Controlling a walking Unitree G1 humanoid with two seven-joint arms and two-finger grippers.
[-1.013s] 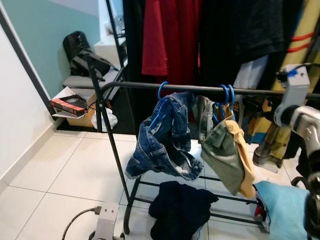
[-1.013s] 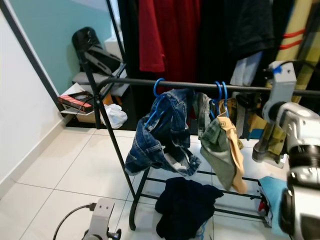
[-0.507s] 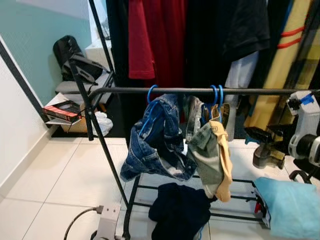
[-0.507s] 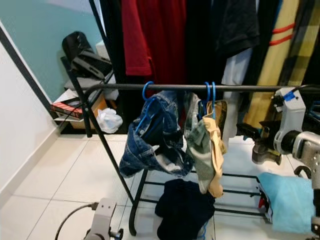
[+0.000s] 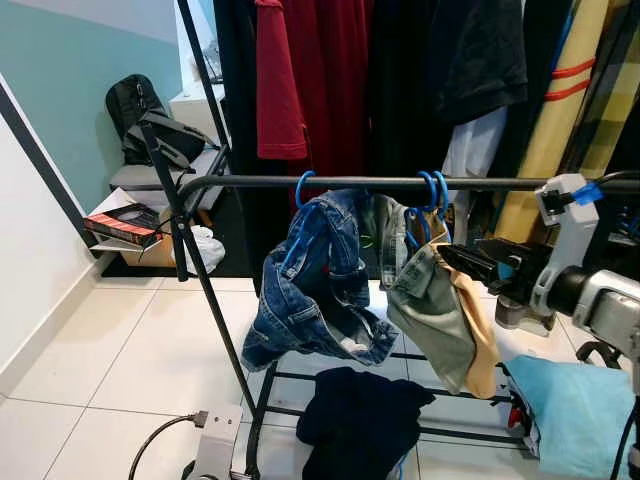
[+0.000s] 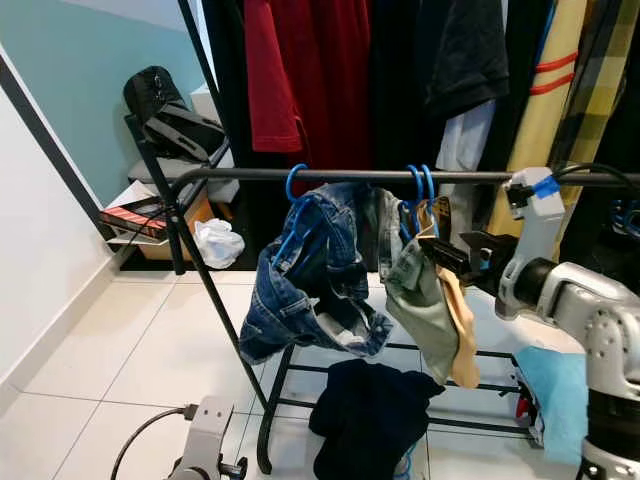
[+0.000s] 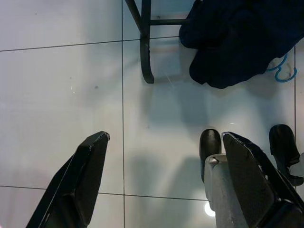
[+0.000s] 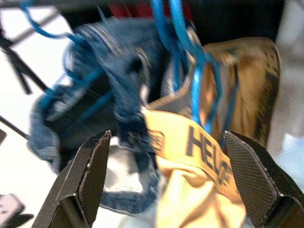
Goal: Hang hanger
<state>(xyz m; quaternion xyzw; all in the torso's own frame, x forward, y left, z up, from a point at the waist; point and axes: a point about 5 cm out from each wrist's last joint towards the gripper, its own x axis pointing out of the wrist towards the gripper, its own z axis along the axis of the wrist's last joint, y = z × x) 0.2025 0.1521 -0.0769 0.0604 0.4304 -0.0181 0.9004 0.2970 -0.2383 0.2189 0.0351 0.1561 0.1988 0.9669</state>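
Note:
The blue hanger (image 5: 443, 193) goes down inside the tan waistband (image 8: 192, 142), so the hanger will come off the rail together with the tan garment when I lift.
A black clothes rail (image 5: 350, 184) runs across in front of me. One blue hanger (image 5: 303, 188) on it carries bunched denim jeans (image 5: 310, 290). Two more blue hangers (image 5: 435, 190) hold an olive garment (image 5: 430, 310) and a tan garment (image 5: 482, 340). My right gripper (image 5: 450, 258) is open, just right of these two, level with their tops and pointing at them. In the right wrist view the right gripper (image 8: 166, 135) faces the tan waistband (image 8: 190, 142) with nothing between the fingers. My left gripper (image 7: 165, 137) hangs open above the floor tiles.
A dark heap of clothes (image 5: 360, 415) lies on the rack's base, with a blue hanger (image 7: 285, 73) poking out beneath it. A light blue cloth (image 5: 580, 410) lies at lower right. My left wrist camera mount with cable (image 5: 215, 450) sits near the rack's foot (image 7: 145, 47). Hung clothes (image 5: 300, 70) crowd behind.
My right gripper has swung in from the right, up close to the olive and tan garments. The head camera has also shifted a little.

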